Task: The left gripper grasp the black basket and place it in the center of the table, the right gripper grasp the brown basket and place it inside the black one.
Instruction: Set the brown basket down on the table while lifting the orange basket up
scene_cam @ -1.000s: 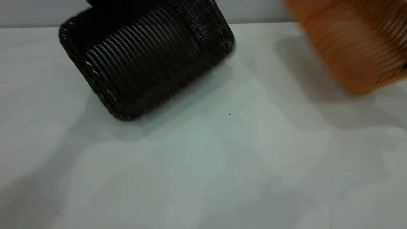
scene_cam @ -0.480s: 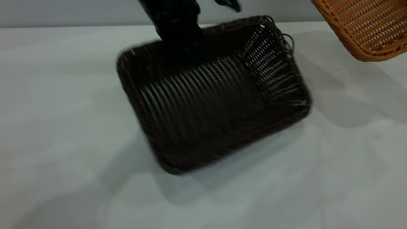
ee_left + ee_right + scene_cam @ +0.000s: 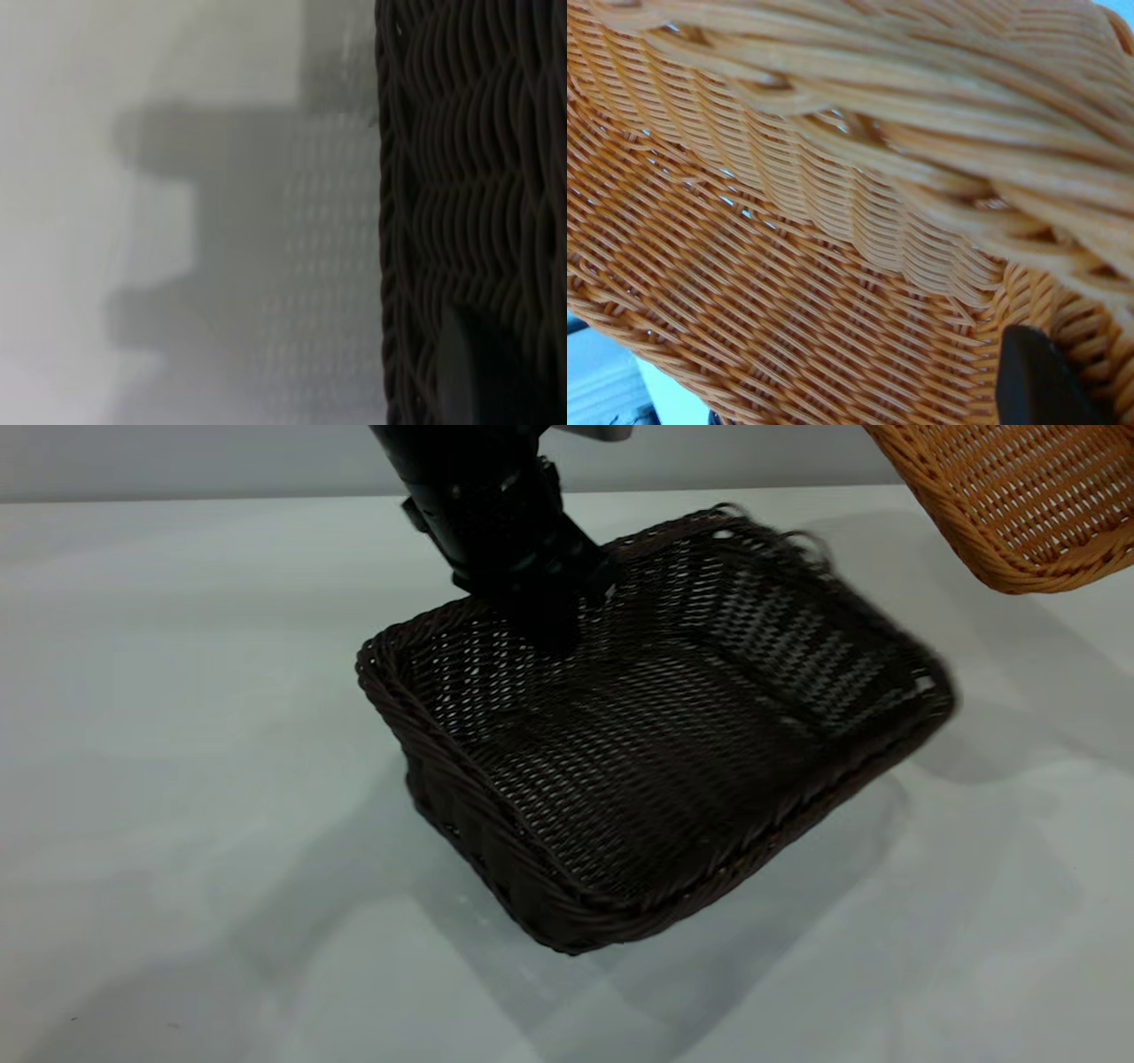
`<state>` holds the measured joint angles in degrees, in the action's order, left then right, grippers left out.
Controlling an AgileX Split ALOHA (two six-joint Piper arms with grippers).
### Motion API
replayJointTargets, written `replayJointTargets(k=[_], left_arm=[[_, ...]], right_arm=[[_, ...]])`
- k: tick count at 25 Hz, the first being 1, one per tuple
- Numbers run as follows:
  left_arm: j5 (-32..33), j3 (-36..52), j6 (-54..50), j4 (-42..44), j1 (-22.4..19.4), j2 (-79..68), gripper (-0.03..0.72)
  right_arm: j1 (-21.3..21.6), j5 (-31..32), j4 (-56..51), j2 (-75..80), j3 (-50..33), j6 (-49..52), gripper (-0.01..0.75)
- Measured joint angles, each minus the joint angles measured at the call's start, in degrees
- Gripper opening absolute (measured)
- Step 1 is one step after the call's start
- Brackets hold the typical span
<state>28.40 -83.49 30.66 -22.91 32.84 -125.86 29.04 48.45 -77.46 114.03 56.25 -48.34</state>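
The black basket (image 3: 659,755) is hanging crooked in the robot's left gripper. The robot should turn it straight and put it down flat at the table's center before the brown basket goes in.
The black basket (image 3: 656,762) is tilted over the middle of the white table (image 3: 177,691), with its near corner down by the tabletop. My left gripper (image 3: 547,622) is shut on its far rim from above. In the left wrist view the dark woven wall (image 3: 469,177) is close beside one finger (image 3: 456,376). The brown basket (image 3: 1019,505) hangs in the air at the far right and is partly cut off by the picture edge. The right gripper is out of the exterior view. In the right wrist view one dark finger (image 3: 1041,381) lies against the brown weave (image 3: 788,266) under the braided rim.
Bare table surface (image 3: 89,177) lies around the black basket, with arm and basket shadows across it. A pale wall runs behind the table's far edge (image 3: 177,498).
The left gripper carried the black basket from the far left toward the table's middle and lowered it. The brown basket stayed high at the right, shifting slightly.
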Motion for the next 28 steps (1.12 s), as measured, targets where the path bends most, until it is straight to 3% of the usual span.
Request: replayJointTargets(k=[3,7,11,18,21,28], left_arm=[[2.6,-0.3,17.6,-6.7,-2.1,0.0,0.076],[5.4,-0.3,40.3,-8.2,-4.5,-1.3,0.076],[3.7,-0.3,52.1,-8.2,-4.7,-3.0,0.076],[-1.5,-0.4,55.0,-9.4,-4.6,-4.6,0.083],[-2.8,-0.5,55.0,-9.6,-4.6,-5.6,0.126],[-11.3,-0.5,49.9,-12.4,-4.6,-6.6,0.437]], right_arm=[[0.0,1.9,0.1,0.0,0.0,0.0,0.077],[0.0,4.2,1.5,0.0,0.0,-0.2,0.077],[0.0,6.2,3.2,0.0,0.0,-0.2,0.077],[0.0,8.2,4.3,0.0,0.1,-0.2,0.077],[0.0,8.2,4.4,0.0,0.1,-0.2,0.077],[0.0,8.3,5.8,-2.5,0.1,-0.2,0.077]])
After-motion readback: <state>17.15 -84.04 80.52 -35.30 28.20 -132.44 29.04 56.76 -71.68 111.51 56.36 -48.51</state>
